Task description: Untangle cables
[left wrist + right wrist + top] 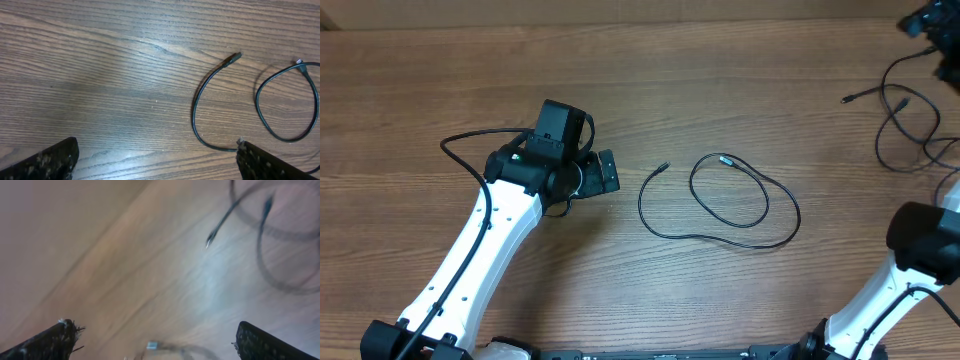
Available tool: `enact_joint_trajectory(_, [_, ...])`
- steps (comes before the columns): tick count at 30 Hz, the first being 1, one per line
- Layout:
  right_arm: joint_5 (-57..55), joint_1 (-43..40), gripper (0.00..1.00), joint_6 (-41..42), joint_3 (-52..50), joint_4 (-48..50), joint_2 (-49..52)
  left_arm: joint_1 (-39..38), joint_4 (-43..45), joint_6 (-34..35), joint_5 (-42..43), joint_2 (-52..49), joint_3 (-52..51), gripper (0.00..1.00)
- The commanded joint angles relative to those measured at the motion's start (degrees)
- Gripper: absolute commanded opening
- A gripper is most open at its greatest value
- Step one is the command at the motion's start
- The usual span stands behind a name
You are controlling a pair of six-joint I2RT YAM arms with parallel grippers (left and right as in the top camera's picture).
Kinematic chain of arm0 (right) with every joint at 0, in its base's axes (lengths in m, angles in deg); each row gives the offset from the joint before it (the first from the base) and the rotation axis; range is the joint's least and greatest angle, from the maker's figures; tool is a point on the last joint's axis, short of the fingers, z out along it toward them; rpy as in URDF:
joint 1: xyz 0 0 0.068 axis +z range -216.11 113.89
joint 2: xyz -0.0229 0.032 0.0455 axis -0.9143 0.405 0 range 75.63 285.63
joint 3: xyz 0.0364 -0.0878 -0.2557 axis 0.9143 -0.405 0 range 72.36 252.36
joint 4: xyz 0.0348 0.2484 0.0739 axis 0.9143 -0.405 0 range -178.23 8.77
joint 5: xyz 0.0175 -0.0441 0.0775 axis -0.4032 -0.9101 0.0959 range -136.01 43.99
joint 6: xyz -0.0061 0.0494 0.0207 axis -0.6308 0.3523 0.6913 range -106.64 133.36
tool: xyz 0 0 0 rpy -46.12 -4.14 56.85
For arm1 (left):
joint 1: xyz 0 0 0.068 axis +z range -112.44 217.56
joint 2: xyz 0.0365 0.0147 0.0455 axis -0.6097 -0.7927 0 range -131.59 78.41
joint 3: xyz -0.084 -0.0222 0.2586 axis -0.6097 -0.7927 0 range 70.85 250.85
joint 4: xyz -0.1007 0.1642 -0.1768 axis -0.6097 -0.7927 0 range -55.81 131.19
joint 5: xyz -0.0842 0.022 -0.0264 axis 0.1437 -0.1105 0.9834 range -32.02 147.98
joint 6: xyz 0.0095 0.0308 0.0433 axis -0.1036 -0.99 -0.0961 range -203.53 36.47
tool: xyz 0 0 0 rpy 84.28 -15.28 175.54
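The middle cable (797,212) is clear of the other black cables, so my open right gripper should keep going toward the cable loop's top (744,168) until its fingers close there.
One thin black cable (720,238) lies in a loose loop at the table's middle, with plug ends at its left and at the loop's top. It also shows in the left wrist view (196,107). My left gripper (604,172) is open and empty just left of that cable; in its own view (157,165) the right finger is at the cable's bend. More thin black cables (905,110) lie looped at the far right. My right gripper (930,20) is above them. In its blurred view it (152,330) is open, with cable loops (265,235) ahead and a plug end (152,345) between the fingers.
The wooden table (740,90) fills the view. The left arm's thicker black wire (470,140) arcs beside its wrist. The right arm's dark elbow (925,240) stands at the right edge.
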Motion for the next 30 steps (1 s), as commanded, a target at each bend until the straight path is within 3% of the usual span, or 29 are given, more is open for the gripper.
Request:
enact_joint_trajectory(1, [3.78,2.40,1.00,-0.33,0.52,-4.22,-0.11,-0.26,0.09,-1.33,-0.57,0.44,0.66,1.00])
enact_joint_trajectory(10, [1.84,14.08,1.00,0.94,-3.93,-5.35,-0.20,-0.26,0.09,-1.33,-0.57,0.44,0.66,1.00])
enact_joint_trajectory(24, [-9.86,31.04,1.00,6.08,-28.22,-5.35,-0.24,-0.26,0.07,-1.33,-0.57,0.44,0.66,1.00])
enact_joint_trajectory(30, [-11.72,35.06,1.00,12.02,-34.34,1.70,-0.22,-0.26,0.09,-1.33,-0.57,0.44,0.66,1.00])
